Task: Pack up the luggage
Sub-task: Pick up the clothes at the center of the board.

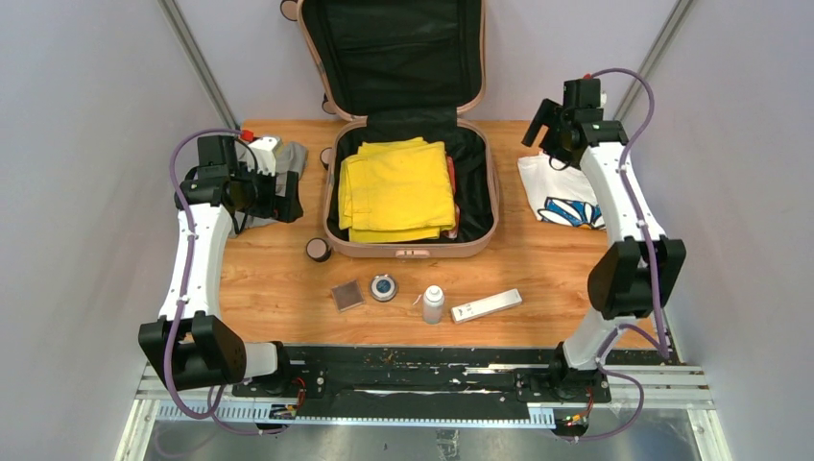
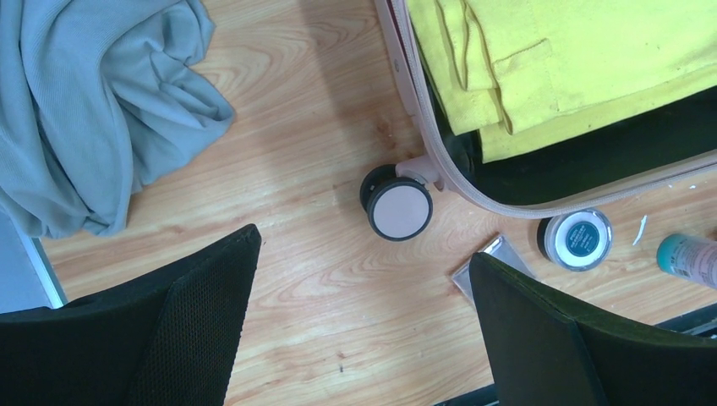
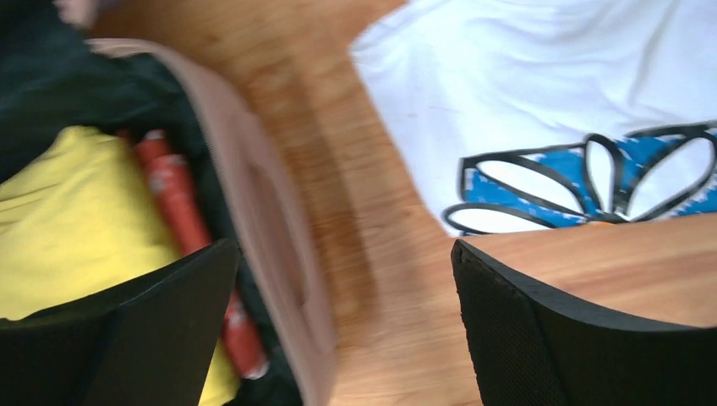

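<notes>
The white shirt's near edge point(image 1: 528, 186) is clear of the luggage, so my right gripper should keep going toward the shirt point(image 1: 545, 181) with its fingers open and close on that edge.
The pale pink luggage point(image 1: 413, 252) lies open at the table's middle back, its lid upright. A folded yellow cloth point(image 1: 398, 190) fills the black-lined base, with a red tube point(image 1: 451, 178) along its right side. My left gripper point(image 1: 286, 197) is open and empty, left of the luggage; in the left wrist view it point(image 2: 363, 245) hovers over bare wood by a luggage wheel point(image 2: 397, 207). My right gripper point(image 1: 538, 130) is open and empty, raised between the luggage and a white shirt point(image 1: 562, 192); in the right wrist view it point(image 3: 344, 245) spans the luggage rim point(image 3: 270, 220) and the wood.
A grey cloth point(image 1: 288, 158) lies bunched at the back left. In front of the luggage lie a square compact point(image 1: 347, 295), a round jar point(image 1: 383, 287), a small bottle point(image 1: 433, 304) and a long white box point(image 1: 486, 305). Grey walls close both sides.
</notes>
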Robot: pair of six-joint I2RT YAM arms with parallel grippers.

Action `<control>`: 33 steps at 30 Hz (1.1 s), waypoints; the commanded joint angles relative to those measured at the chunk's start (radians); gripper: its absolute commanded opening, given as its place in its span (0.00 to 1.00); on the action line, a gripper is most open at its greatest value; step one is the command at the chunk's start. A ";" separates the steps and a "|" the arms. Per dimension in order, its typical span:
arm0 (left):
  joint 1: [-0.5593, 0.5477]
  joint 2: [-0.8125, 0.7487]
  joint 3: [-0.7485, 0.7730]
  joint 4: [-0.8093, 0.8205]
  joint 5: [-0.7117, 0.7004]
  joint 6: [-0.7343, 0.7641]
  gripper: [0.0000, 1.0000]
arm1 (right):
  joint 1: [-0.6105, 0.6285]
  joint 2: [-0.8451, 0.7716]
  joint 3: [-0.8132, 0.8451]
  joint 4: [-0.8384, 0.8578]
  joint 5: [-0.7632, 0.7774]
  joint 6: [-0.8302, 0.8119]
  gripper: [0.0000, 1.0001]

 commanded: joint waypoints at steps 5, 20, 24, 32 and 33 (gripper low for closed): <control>0.004 -0.002 0.014 -0.019 0.022 -0.018 1.00 | -0.032 0.336 0.164 -0.202 0.203 -0.084 1.00; 0.004 -0.008 0.009 -0.019 0.007 -0.017 1.00 | -0.070 0.666 0.417 -0.297 0.215 -0.117 1.00; 0.004 -0.003 0.006 -0.019 0.003 -0.013 1.00 | -0.115 0.710 0.425 -0.297 0.129 -0.115 0.96; 0.004 -0.002 0.026 -0.019 0.003 -0.028 1.00 | -0.164 0.743 0.382 -0.296 0.034 -0.080 0.85; 0.004 -0.003 0.026 -0.019 0.004 -0.029 1.00 | -0.168 0.744 0.375 -0.295 0.019 -0.076 0.81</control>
